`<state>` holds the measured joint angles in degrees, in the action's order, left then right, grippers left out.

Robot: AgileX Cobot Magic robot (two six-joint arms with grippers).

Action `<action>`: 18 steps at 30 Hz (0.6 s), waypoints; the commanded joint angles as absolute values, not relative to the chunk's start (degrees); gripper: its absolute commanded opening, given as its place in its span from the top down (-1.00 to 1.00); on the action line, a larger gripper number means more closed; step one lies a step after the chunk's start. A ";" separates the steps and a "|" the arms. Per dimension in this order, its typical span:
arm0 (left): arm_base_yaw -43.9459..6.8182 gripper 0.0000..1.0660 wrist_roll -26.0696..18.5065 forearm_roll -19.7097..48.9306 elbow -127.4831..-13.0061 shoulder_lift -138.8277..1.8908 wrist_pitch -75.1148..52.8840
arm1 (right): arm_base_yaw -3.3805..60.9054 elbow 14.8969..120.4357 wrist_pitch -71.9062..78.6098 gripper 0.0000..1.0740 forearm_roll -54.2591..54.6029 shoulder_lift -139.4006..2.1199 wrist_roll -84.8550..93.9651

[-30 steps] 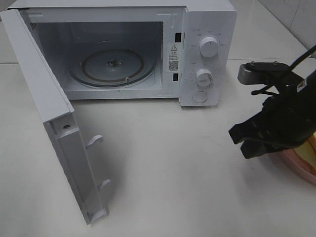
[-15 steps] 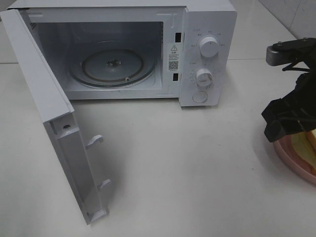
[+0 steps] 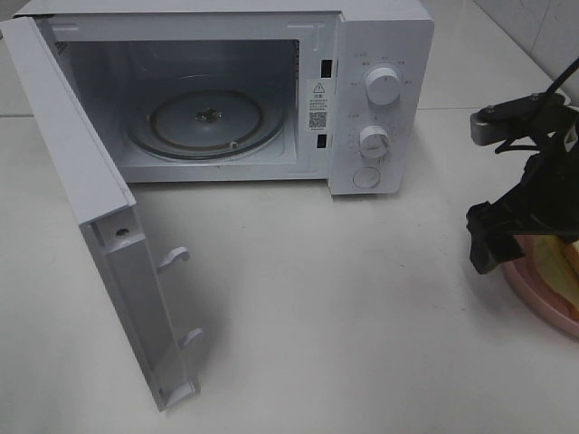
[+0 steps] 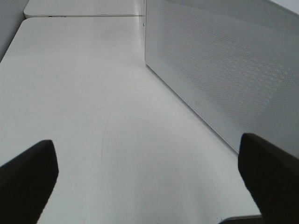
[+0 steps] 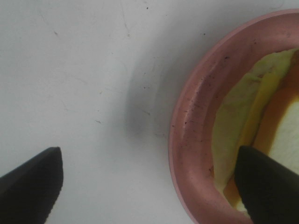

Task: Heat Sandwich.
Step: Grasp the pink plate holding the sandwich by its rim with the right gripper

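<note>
My gripper will hold the pink plate's raised rim (image 3: 527,291) to carry the plate, and the sandwich (image 3: 555,267) will come along still stacked because it sits inside the plate's rim.
The sandwich (image 3: 554,257), white bread with a tan crust and pale yellow filling, lies on a round pink plate (image 3: 534,287) at the right edge of the table. In the right wrist view the sandwich (image 5: 254,105) fills the plate (image 5: 187,140). My right gripper (image 3: 493,244) hangs open just above the plate's left rim. One of its fingers (image 5: 266,186) is over the sandwich and the other over bare table, so the right gripper (image 5: 149,186) straddles the rim and holds nothing. My left gripper (image 4: 149,182) is open and empty beside the outer face of the microwave's open door (image 4: 224,70).
The white microwave (image 3: 380,90) stands at the back with its door (image 3: 99,226) swung wide open to the left. Its glass turntable (image 3: 206,122) is bare. White tabletop (image 3: 344,298) lies between the microwave and the plate.
My right gripper has stayed wide open. It has moved right, away from the table's middle, and now sits over the plate's rim.
</note>
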<state>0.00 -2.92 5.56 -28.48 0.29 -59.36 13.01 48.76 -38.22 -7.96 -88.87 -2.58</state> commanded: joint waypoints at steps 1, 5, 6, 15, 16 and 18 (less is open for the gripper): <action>-0.23 -0.98 -2.75 5.79 -28.25 1.78 -58.96 | 11.80 50.42 -37.64 -0.74 -8.54 -91.73 -3.32; -0.23 -0.98 -2.75 5.79 -28.25 1.78 -58.96 | 10.66 52.20 -37.01 -0.73 -8.71 -94.94 -3.72; -0.23 -0.98 -2.75 5.79 -28.25 1.78 -58.96 | 10.54 52.31 -36.38 -0.73 -8.71 -95.68 -3.78; -0.23 -0.98 -2.75 5.79 -28.25 1.78 -58.96 | 10.54 52.31 -35.75 -0.69 -8.77 -101.59 -4.35; -0.23 -0.98 -2.75 5.79 -28.25 1.78 -58.96 | 10.54 52.31 -35.75 -0.69 -8.77 -101.59 -4.35; -0.23 -0.98 -2.75 5.79 -28.25 1.78 -58.96 | 10.54 52.31 -35.52 -0.69 -8.77 -102.73 -4.35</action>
<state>0.00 -2.92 5.56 -28.48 0.29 -59.36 10.83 52.20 -35.70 -8.37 -102.16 -3.78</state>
